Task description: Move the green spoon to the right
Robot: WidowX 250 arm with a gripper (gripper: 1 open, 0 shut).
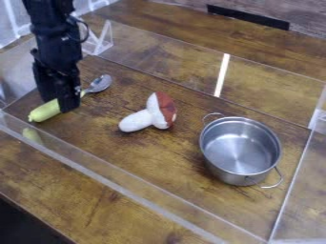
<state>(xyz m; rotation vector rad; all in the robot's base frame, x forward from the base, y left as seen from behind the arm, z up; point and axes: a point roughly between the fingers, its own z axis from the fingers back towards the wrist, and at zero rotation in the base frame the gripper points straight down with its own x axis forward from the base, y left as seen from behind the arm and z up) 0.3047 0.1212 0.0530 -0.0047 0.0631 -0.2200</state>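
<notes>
My open fingers are across the green spoon's handle (46,111), so they should keep going down until the handle's middle (55,105) is between them, and then close.
The green spoon (42,112), with a yellow-green handle and a grey metal bowl, is lying at an angle on the wooden table at the left. My gripper (59,99) points straight down over its middle, low to the table. The dark fingers (69,95) stand apart on either side of it, and the jaws are open. The gripper hides the spoon's middle.
The grey metal bowl lies just right of the gripper. A white-and-red mushroom toy (144,114) lies in the middle, and a steel pot (239,149) stands at the right. Low clear plastic walls (152,195) fence the work area.
</notes>
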